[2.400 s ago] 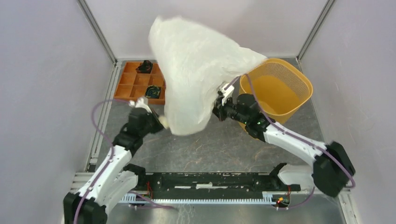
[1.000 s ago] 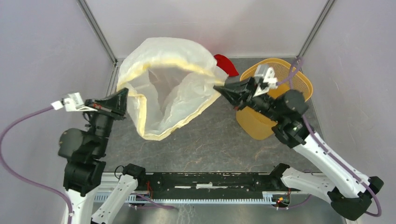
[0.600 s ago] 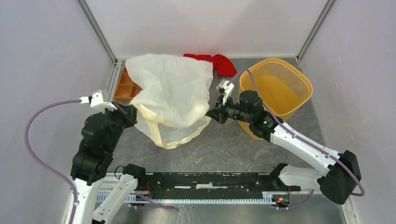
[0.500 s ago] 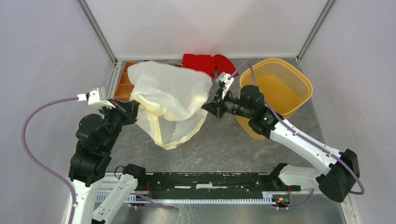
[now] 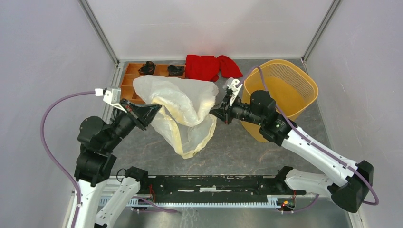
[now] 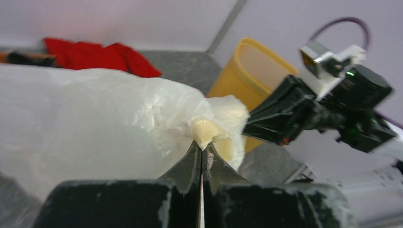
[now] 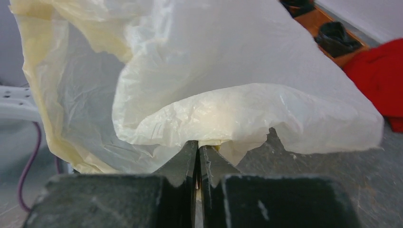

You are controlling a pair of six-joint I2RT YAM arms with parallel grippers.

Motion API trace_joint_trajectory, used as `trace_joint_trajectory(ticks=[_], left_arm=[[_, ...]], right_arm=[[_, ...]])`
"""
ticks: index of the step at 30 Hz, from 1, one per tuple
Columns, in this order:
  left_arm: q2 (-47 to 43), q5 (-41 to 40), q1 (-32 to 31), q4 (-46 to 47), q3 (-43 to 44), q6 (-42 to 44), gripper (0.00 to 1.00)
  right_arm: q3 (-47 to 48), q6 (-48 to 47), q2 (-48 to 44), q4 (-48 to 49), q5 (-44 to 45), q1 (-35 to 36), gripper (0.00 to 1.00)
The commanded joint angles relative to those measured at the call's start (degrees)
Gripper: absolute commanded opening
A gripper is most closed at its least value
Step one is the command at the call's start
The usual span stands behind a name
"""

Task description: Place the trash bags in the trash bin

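The trash bag [image 5: 186, 100] stretches between both grippers next to the trash bin. So my left gripper should move in, let go of the bag and hold the bin's rim [image 5: 246, 89].
The cream-white trash bag [image 5: 180, 111] hangs crumpled between my two grippers above the table's middle. My left gripper [image 5: 157, 109] is shut on its left edge; the pinch shows in the left wrist view [image 6: 202, 146], with the bag [image 6: 95, 118] spreading left. My right gripper [image 5: 213, 114] is shut on the bag's right edge, seen in the right wrist view [image 7: 197, 144] under the bag [image 7: 199, 71]. The yellow-orange trash bin [image 5: 285, 90] stands at the right rear, tilted, just behind my right gripper; it also shows in the left wrist view [image 6: 247, 61].
A red cloth [image 5: 209, 66] lies at the back centre. A brown wooden compartment tray [image 5: 130, 78] with dark items sits at the back left. Grey walls and metal frame posts close in the table.
Both grippers came up and apart, then down and closer together. The bag, earlier spread open and high, has collapsed and sagged lower, uncovering the red cloth and the tray.
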Motion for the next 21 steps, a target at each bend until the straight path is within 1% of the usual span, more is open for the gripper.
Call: trace_joint_trajectory(ticks=[1, 3, 4, 6, 7, 9, 11, 13, 15, 17, 21], left_arm=[[3.07, 22.65, 0.16, 16.33, 1.40, -4.06, 0.02], [4.75, 28.59, 0.16, 24.35, -0.89, -9.32, 0.02], [5.20, 29.91, 0.16, 27.13, -2.04, -12.43, 0.02], [5.85, 29.96, 0.08, 30.62, -3.75, -15.27, 0.02], [6.46, 30.11, 0.08, 31.61, -4.02, -16.22, 0.02], [8.90, 30.17, 0.08, 30.20, -4.11, -16.95, 0.02], [12.71, 29.80, 0.08, 22.69, -3.13, -14.06, 0.02], [13.75, 28.50, 0.08, 20.45, -3.80, -12.53, 0.02], [13.25, 26.91, 0.08, 21.53, -5.35, -13.16, 0.02], [12.62, 26.83, 0.08, 24.05, -7.17, -14.75, 0.02], [13.12, 28.10, 0.08, 27.08, -9.75, -16.93, 0.02]], right_arm=[[7.35, -2.69, 3.08, 3.09, -10.27, 4.48, 0.06], [11.96, -4.82, 6.30, -0.54, -9.26, 8.19, 0.03], [13.39, -5.31, 7.36, -1.12, -8.44, 9.70, 0.03], [13.70, -4.07, 8.00, 0.79, -7.90, 10.91, 0.03], [13.26, -2.68, 7.77, 3.62, -7.98, 10.96, 0.03], [11.36, 0.13, 6.90, 8.51, -7.94, 10.96, 0.03], [9.05, 3.00, 6.07, 13.26, -7.74, 11.06, 0.05], [7.65, 4.08, 5.47, 15.40, -7.11, 10.99, 0.08], [6.78, 4.08, 4.80, 14.09, -3.81, 11.03, 0.12], [5.43, 4.35, 3.88, 13.30, -0.48, 11.07, 0.12], [2.49, 6.51, 2.33, 14.83, 1.81, 11.02, 0.17]])
